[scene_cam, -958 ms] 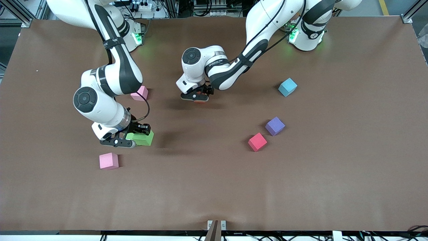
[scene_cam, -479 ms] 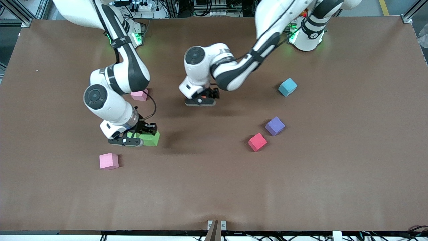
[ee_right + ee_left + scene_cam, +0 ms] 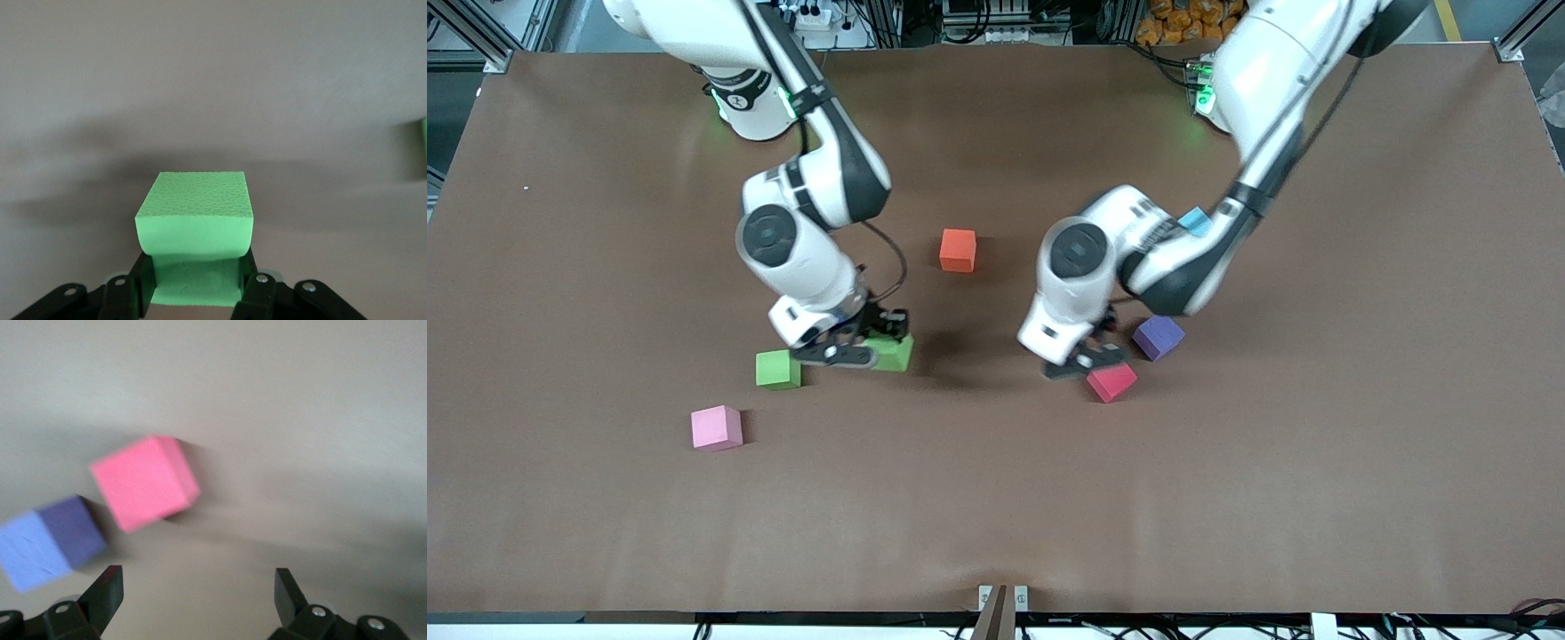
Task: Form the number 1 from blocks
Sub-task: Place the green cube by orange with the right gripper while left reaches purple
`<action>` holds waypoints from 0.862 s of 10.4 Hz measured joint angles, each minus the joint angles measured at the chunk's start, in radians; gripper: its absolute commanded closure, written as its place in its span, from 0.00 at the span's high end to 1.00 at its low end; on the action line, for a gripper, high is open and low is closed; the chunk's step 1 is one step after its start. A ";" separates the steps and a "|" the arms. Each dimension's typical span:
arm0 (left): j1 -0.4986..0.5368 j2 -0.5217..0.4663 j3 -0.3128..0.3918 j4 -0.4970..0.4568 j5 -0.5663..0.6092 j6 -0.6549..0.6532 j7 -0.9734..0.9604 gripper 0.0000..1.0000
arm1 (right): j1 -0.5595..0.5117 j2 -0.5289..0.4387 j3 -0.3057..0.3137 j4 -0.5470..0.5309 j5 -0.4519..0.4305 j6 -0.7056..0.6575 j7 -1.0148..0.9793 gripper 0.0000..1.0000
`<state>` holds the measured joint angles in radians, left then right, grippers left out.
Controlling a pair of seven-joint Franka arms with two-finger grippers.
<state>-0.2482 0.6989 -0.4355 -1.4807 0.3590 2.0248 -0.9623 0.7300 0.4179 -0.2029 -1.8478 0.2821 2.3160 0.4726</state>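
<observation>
The purple block is outside the open fingers of my left gripper, which hangs by the red block [image 3: 1112, 383]. Next, my left gripper swings back around and puts its fingers on both sides of the purple block [image 3: 1159, 337].
My right gripper [image 3: 864, 349] is shut on a green block [image 3: 895, 354], low over the middle of the table; in the right wrist view the block [image 3: 195, 217] bulges between the fingers [image 3: 141, 277]. A second green block [image 3: 778, 369] lies beside it toward the right arm's end. My left gripper [image 3: 1089, 360] hangs open well above the table beside the red block [image 3: 1112, 382], with the purple block [image 3: 1159, 338] close by. The left wrist view shows the red block [image 3: 145, 483] and the purple block [image 3: 47, 540] ahead of the open gripper [image 3: 198, 587]. The orange block [image 3: 958, 250] rests alone.
A pink block [image 3: 716, 428] lies nearer the front camera, toward the right arm's end. The light blue block [image 3: 1195, 220] peeks out from under the left forearm. The second green block's edge [image 3: 424, 147] shows in the right wrist view. Bare brown table surrounds everything.
The right arm carried its green block toward the table's middle, uncovering the second green block. The left arm drew off the orange block and swung over to the red block.
</observation>
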 measured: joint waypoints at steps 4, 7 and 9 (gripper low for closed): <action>0.150 -0.045 -0.006 -0.120 0.000 -0.019 0.100 1.00 | 0.127 0.011 0.001 -0.045 0.000 0.003 0.063 0.51; 0.331 -0.118 -0.100 -0.256 -0.037 0.099 0.094 1.00 | 0.178 0.021 0.002 -0.059 0.000 0.004 0.076 0.50; 0.509 -0.169 -0.213 -0.344 -0.066 0.157 0.044 1.00 | 0.195 0.039 0.003 -0.064 0.000 0.004 0.080 0.50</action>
<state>0.2607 0.5301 -0.6482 -1.8249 0.2926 2.1817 -0.9184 0.9249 0.4567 -0.1999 -1.9114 0.2820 2.3201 0.5531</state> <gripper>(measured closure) 0.000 0.471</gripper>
